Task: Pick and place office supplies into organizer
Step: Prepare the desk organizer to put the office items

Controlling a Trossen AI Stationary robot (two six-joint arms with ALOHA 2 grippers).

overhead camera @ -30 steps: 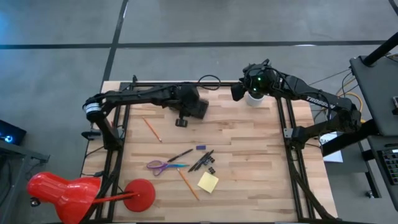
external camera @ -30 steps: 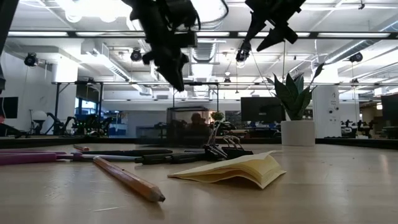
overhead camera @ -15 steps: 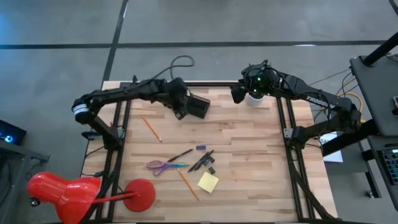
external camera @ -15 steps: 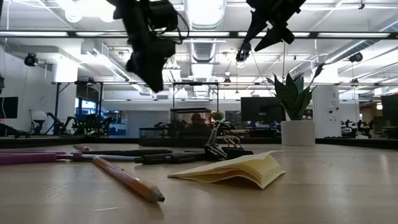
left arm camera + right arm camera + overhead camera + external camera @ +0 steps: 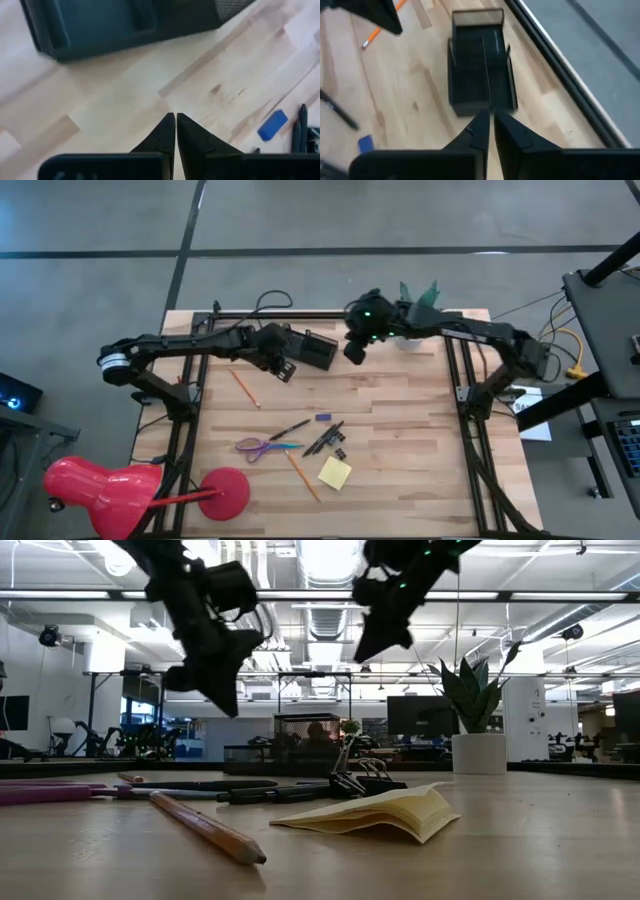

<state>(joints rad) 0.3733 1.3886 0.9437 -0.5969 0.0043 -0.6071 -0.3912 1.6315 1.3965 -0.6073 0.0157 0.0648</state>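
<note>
The black mesh organizer (image 5: 312, 348) is at a slant close to the far edge of the table. Next, my right gripper goes outward and turns it end-on to the supplies first.
The black mesh organizer (image 5: 318, 350) stands on the table near its far edge, also seen in the low view (image 5: 305, 745). My left gripper (image 5: 285, 368) hovers shut just left and near of it, above bare wood (image 5: 175, 125). My right gripper (image 5: 354, 352) hovers shut at the organizer's right end (image 5: 490, 120). Neither holds anything. On the table's near half lie purple scissors (image 5: 262, 446), black pens (image 5: 325, 438), two black clips (image 5: 341, 453), a yellow sticky pad (image 5: 334, 472) and one orange pencil, with another orange pencil on the far half at the left.
A potted plant (image 5: 412, 315) stands at the far edge behind the right arm. A red desk lamp (image 5: 110, 495) sits at the near left corner. A small blue eraser (image 5: 323, 417) lies by the pens. Bare wood lies to the right of the supplies.
My right gripper has swung from above the plant pot toward the table's left, come lower beside the organizer, and shut. My left gripper has drawn back a little toward the table's left, away from the organizer, which has stayed in place.
</note>
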